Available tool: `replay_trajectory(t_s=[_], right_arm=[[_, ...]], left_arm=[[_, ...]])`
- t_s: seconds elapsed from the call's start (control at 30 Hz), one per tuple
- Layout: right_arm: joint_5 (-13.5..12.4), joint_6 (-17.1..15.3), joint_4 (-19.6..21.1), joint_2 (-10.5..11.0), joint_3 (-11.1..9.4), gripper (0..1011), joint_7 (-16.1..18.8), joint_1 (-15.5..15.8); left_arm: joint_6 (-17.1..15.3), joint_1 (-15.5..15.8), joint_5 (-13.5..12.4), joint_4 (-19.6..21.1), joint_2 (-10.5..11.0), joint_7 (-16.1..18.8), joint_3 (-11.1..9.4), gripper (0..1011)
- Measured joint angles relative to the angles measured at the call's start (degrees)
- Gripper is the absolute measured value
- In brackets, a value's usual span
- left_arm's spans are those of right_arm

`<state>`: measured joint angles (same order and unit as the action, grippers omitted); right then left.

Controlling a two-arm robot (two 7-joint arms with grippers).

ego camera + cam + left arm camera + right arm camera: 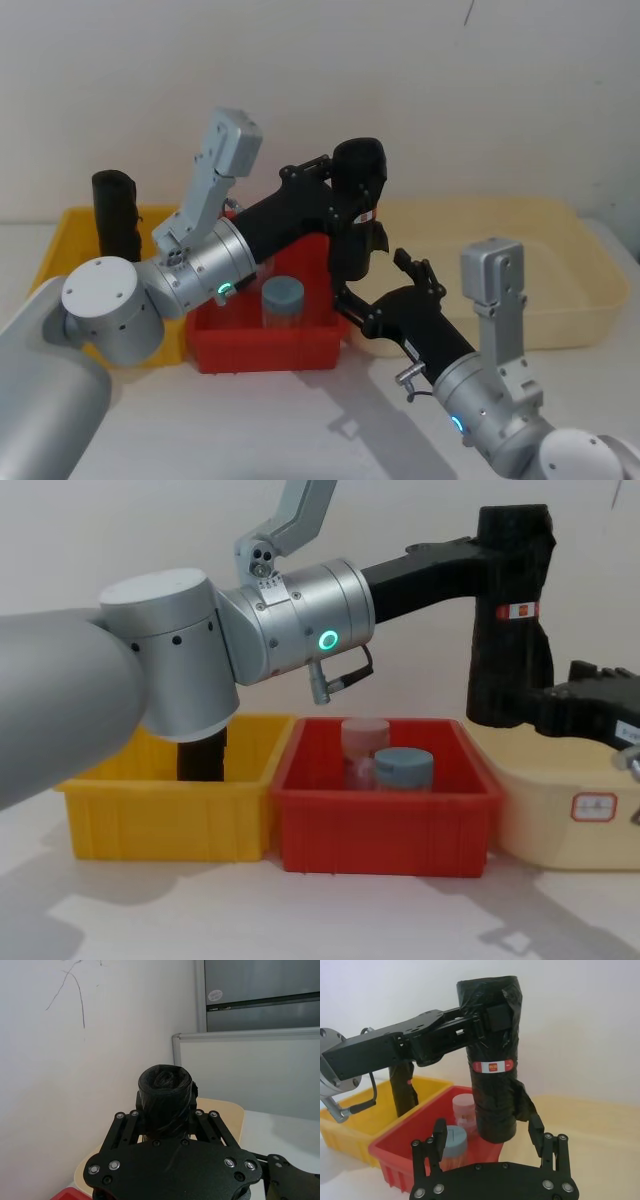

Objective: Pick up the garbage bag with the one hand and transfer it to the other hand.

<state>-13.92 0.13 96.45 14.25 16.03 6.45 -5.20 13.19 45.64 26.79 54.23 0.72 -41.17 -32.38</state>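
The garbage bag [493,1095] will stay upright when I carry it by its lower end, because the label [493,1066] wraps it into a straight roll.
The garbage bag [352,250], a tall black crinkled roll with a red-and-white label, hangs upright in the air over the right edge of the red bin [265,350]. My left gripper [345,195], on the green-lit wrist, is shut on the upper part of the garbage bag [492,1050] from the side. My right gripper [375,282], on the blue-lit wrist, is open, and its fingers [439,1132] stand on either side of the roll's lower end without closing on it. In the chest view the garbage bag [510,630] is well above the bins, with my right gripper [525,712] at its base.
A yellow bin [65,250] at the left holds a black roll [115,215]. Inside the red bin [385,825] stand a blue-lidded jar [403,768] and a pinkish jar [363,742]. At the right sits a wide cream tub [540,280]. A wall rises close behind.
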Motion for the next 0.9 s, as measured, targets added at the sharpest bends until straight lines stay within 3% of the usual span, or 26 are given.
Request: replay_trajectory(t_s=[0.9], right_arm=[[0.93,-0.16,-8.46,-4.39,-0.35,1001,0.29,-5.95]], left_arm=[[-0.01,0.0,-0.01,0.0,0.0,0.0,0.0,404]])
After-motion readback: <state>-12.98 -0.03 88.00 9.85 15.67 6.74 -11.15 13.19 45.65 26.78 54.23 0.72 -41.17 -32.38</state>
